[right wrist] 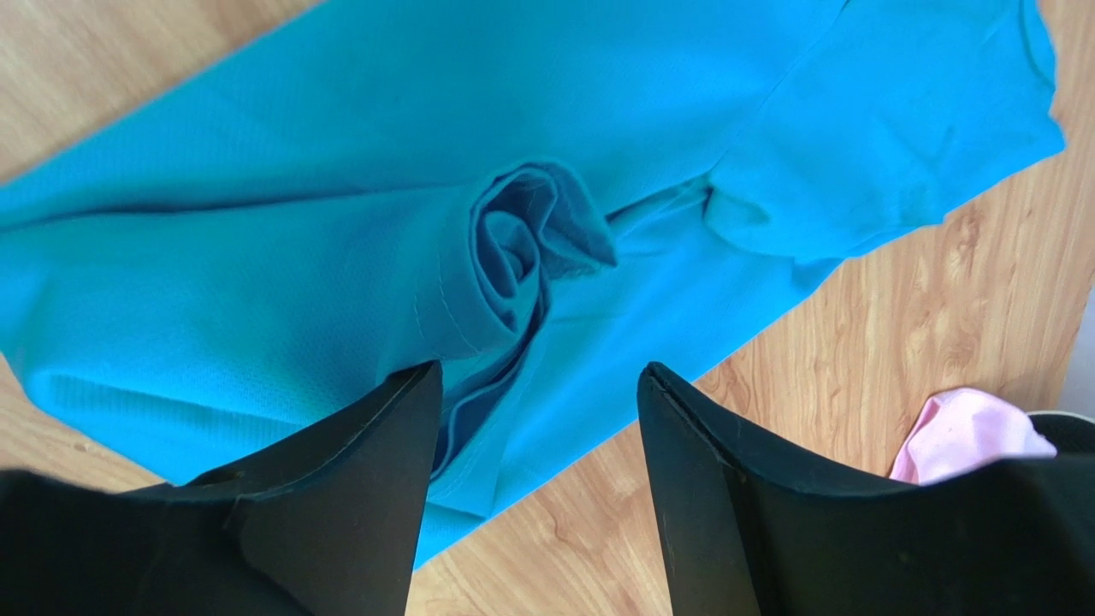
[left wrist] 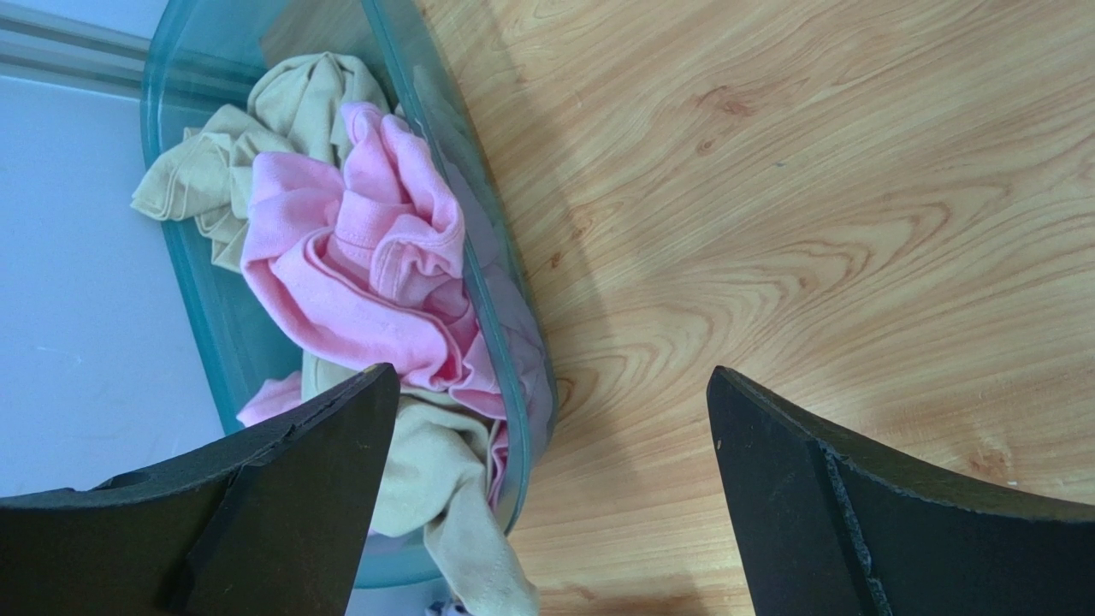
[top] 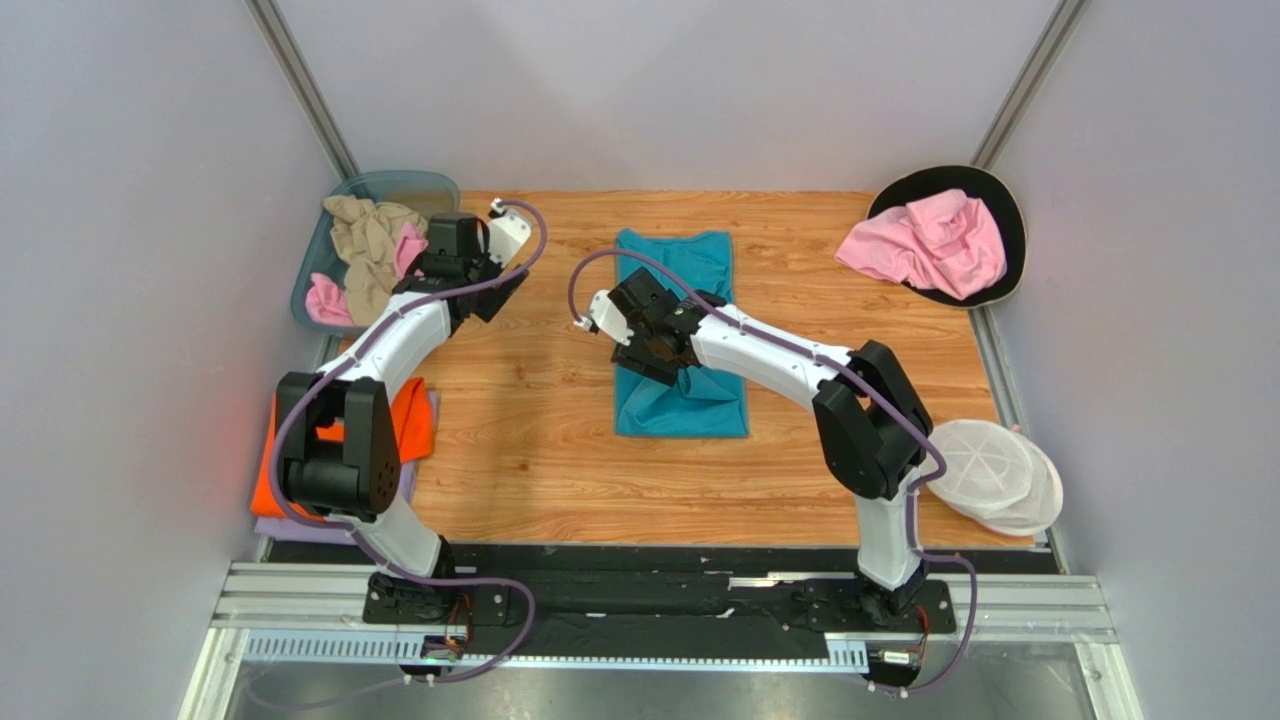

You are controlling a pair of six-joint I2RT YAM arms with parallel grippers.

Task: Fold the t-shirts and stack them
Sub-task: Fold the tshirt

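A bunched fold (right wrist: 530, 244) sticks up in a curl on the teal t-shirt. Next, my right gripper moves back, pinches the fold's open hem (right wrist: 468, 426) and pulls it toward the t-shirt's edge.
A teal t-shirt (top: 679, 393) lies lengthwise in the middle of the table, partly folded, with a bunched fold (right wrist: 534, 238) near its edge. My right gripper (top: 654, 348) (right wrist: 540, 372) hovers open over that edge with nothing between its fingers. Beige (left wrist: 302, 109) and pink (left wrist: 360, 257) t-shirts are crumpled in a teal bin (top: 394, 186). My left gripper (top: 478, 288) (left wrist: 553, 379) stands wide open and empty beside the bin's rim (left wrist: 508, 295). An orange t-shirt (top: 413, 420) lies on a lavender one (top: 301, 528) at the left edge. Another pink t-shirt (top: 924, 240) lies at the back right.
The pink t-shirt at the back right lies in a black round bin, hanging over its rim (top: 1010, 210). A white fabric cap (top: 999, 477) sits at the right edge near the right arm's base. Grey walls close in the table on three sides.
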